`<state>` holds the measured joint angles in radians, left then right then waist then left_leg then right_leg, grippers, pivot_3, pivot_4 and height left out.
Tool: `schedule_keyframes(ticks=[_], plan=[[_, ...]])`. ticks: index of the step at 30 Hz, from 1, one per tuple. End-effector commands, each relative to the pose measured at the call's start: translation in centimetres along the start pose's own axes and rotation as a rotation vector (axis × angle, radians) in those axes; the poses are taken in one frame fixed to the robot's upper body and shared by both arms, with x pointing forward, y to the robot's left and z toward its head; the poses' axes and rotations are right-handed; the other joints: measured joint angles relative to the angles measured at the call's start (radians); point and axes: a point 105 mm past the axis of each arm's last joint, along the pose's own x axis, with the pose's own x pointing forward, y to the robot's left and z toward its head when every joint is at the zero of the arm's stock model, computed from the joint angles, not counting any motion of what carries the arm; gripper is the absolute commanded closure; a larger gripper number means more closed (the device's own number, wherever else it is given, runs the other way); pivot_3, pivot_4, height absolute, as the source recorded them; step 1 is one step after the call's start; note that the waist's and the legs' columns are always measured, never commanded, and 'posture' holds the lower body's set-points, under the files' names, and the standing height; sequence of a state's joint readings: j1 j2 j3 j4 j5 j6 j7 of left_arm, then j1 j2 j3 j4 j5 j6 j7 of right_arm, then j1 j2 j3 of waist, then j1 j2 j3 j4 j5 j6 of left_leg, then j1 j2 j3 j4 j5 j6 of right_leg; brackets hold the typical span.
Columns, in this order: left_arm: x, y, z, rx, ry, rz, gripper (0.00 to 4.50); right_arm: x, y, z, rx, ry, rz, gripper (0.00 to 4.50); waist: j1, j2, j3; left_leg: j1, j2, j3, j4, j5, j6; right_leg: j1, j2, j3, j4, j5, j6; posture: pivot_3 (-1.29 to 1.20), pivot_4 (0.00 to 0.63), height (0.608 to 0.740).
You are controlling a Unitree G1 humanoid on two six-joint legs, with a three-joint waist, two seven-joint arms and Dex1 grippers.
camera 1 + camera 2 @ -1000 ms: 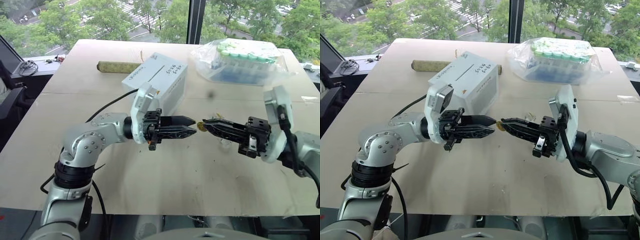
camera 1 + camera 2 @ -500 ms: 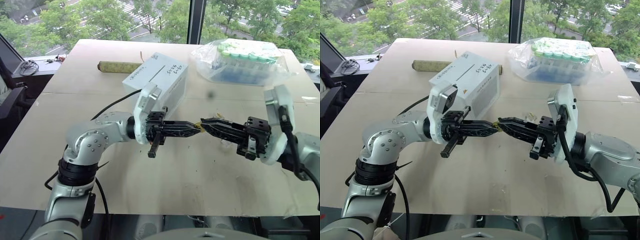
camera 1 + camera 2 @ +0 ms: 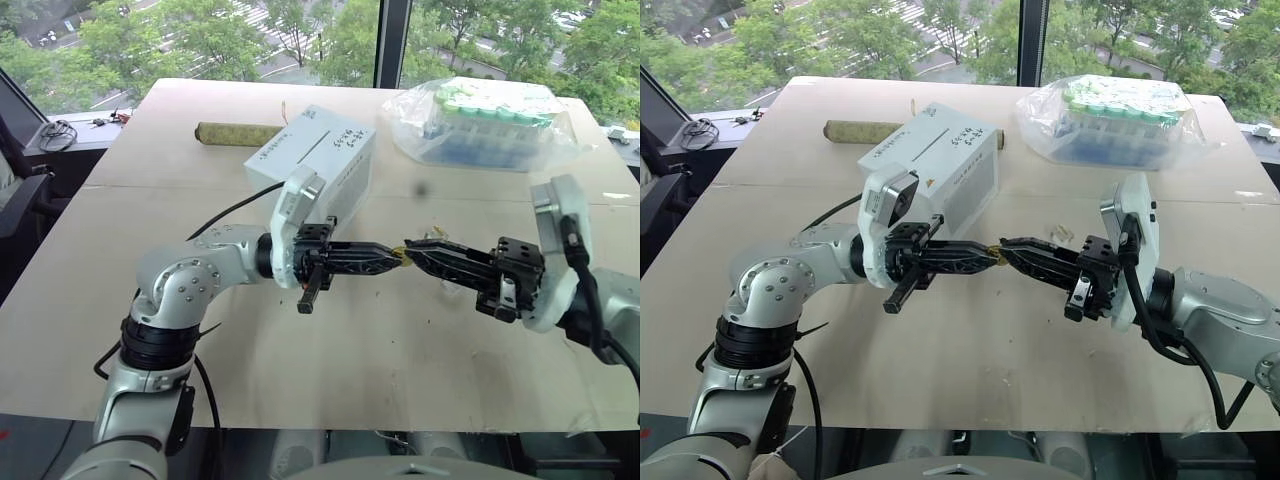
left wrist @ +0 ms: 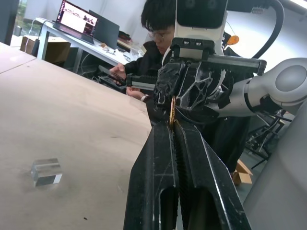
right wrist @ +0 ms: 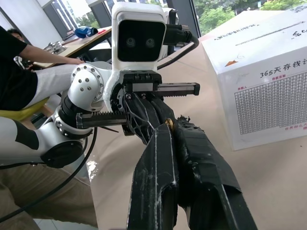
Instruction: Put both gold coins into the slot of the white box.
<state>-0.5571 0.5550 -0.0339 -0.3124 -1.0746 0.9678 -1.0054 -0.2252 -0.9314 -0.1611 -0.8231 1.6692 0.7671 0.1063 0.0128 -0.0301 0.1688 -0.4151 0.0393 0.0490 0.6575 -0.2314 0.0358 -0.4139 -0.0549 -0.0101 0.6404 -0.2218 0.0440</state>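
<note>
My two grippers are both closed on the gold coin (image 3: 402,256). Next, my right gripper opens and backs away before my left gripper takes the coin to the slot (image 3: 313,145).
My two grippers meet tip to tip above the middle of the table. One gold coin (image 3: 400,254) is pinched between them. The left gripper (image 3: 392,258) points right and is shut on the coin's near edge, with the coin (image 4: 171,109) standing just past its fingertips. My right gripper (image 3: 410,250) points left and is shut on the same coin (image 5: 169,122). The white box (image 3: 318,160) stands behind the left gripper, its dark slit and an orange triangle mark on top. The other gold coin is out of view.
A clear bag of green-capped tubes (image 3: 490,120) lies at the back right. A greenish roll (image 3: 238,133) lies left of the box. A small clear block (image 4: 46,171) rests on the table. A seated person (image 4: 158,33) is beyond the table's right end.
My left gripper has shut and shifted right until its tips closed on the coin held by the right gripper. The right gripper has stayed in place.
</note>
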Motion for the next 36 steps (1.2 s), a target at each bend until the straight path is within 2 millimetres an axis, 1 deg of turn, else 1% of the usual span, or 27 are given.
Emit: schedule_keyframes(ticks=[1,10,11,12,15,17,18,19,20,24,27,30,33,34,36], plan=[[-0.2,-0.4,1.5,0.049,-0.046,-0.007,4.48,0.1,1.1,-0.3,-0.021,0.017,0.044,4.50,0.000,0.000,0.000,0.000,0.000,0.000,0.000,0.000,0.000,0.000,0.000,0.000,0.000,0.000,0.000,0.00,0.150,0.740],[-0.5,-0.4,1.2,0.042,-0.048,-0.012,4.48,0.2,0.8,0.2,-0.041,0.004,0.033,4.50,0.000,0.000,0.000,0.000,0.000,0.000,0.000,0.000,0.000,0.000,0.000,0.000,0.000,0.000,0.000,0.00,0.150,0.740],[-0.5,-0.4,1.1,0.041,-0.047,-0.013,4.50,0.2,0.8,0.4,-0.041,-0.003,0.037,3.92,0.000,0.000,0.000,0.000,0.000,0.000,0.000,0.000,0.000,0.000,0.000,0.000,0.000,0.000,0.000,0.00,0.150,0.740],[-0.5,-0.4,1.1,0.041,-0.046,-0.014,4.50,0.2,0.9,0.4,-0.040,-0.008,0.039,3.64,0.000,0.000,0.000,0.000,0.000,0.000,0.000,0.000,0.000,0.000,0.000,0.000,0.000,0.000,0.000,0.00,0.150,0.740],[-0.7,-0.4,0.9,0.039,-0.042,-0.012,4.50,0.1,0.9,0.8,-0.048,-0.023,0.041,2.27,0.000,0.000,0.000,0.000,0.000,0.000,0.000,0.000,0.000,0.000,0.000,0.000,0.000,0.000,0.000,0.00,0.150,0.740],[-0.8,-0.3,0.9,0.040,-0.043,-0.006,4.50,-0.1,0.8,0.9,-0.049,-0.028,0.033,1.10,0.000,0.000,0.000,0.000,0.000,0.000,0.000,0.000,0.000,0.000,0.000,0.000,0.000,0.000,0.000,0.00,0.150,0.740],[-0.9,-0.3,0.9,0.042,-0.044,-0.001,4.50,-0.3,0.7,0.8,-0.054,-0.027,0.024,0.75,0.000,0.000,0.000,0.000,0.000,0.000,0.000,0.000,0.000,0.000,0.000,0.000,0.000,0.000,0.000,0.00,0.150,0.740],[-1.1,-0.3,1.0,0.044,-0.047,0.009,4.50,-0.5,0.5,0.7,-0.065,-0.021,0.009,0.24,0.002,0.000,0.000,0.000,0.000,0.000,0.000,0.000,0.000,0.000,0.000,0.000,0.000,0.000,0.000,0.00,0.150,0.740],[-1.2,-0.2,1.1,0.047,-0.050,0.019,4.50,-0.8,0.3,0.6,-0.079,-0.014,-0.006,0.05,0.002,0.000,0.000,0.000,0.000,0.000,0.000,0.000,0.000,0.000,0.000,0.000,0.000,0.000,0.000,0.00,0.150,0.740],[-2.0,0.0,2.0,0.066,-0.078,0.085,4.50,-2.2,-0.5,-0.2,-0.159,0.033,-0.077,0.05,0.002,0.000,0.000,0.000,0.000,0.000,0.000,0.000,0.000,0.000,0.000,0.000,0.000,0.000,0.000,0.00,0.150,0.740],[-2.8,0.3,3.2,0.102,-0.108,0.168,4.50,-3.4,-0.5,-0.5,-0.236,0.057,-0.101,0.05,0.002,0.000,0.000,-0.001,0.000,0.000,0.000,0.000,0.000,0.000,0.000,-0.001,-0.001,0.000,0.000,0.00,0.150,0.740],[-3.9,0.8,5.2,0.162,-0.141,0.275,4.50,-4.3,-0.7,-0.4,-0.348,0.066,-0.144,0.05,0.001,0.000,0.000,0.000,0.000,0.000,0.000,0.000,0.000,0.000,0.000,0.000,0.000,-0.002,0.003,0.00,0.150,0.740],[-5.2,2.0,8.1,0.247,-0.187,0.434,4.50,-5.2,-1.2,-0.2,-0.436,0.067,-0.201,0.05,0.003,-0.001,0.000,0.000,0.001,-0.001,0.002,0.000,0.000,0.001,0.000,-0.001,0.000,-0.002,0.004,0.00,0.150,0.740],[-5.7,2.7,8.9,0.272,-0.187,0.505,4.50,-5.4,-1.5,-0.1,-0.477,0.068,-0.227,0.05,0.005,-0.001,0.000,0.000,0.000,-0.001,0.003,0.000,0.000,0.001,0.000,-0.001,0.001,-0.002,0.004,0.00,0.150,0.740],[-6.7,4.3,10.0,0.314,-0.149,0.660,4.50,-5.8,-1.8,0.1,-0.503,0.033,-0.245,0.05,0.004,-0.001,0.000,-0.001,0.000,-0.002,0.006,0.000,0.000,0.002,0.002,0.000,0.001,-0.002,0.004,0.00,0.150,0.740]])
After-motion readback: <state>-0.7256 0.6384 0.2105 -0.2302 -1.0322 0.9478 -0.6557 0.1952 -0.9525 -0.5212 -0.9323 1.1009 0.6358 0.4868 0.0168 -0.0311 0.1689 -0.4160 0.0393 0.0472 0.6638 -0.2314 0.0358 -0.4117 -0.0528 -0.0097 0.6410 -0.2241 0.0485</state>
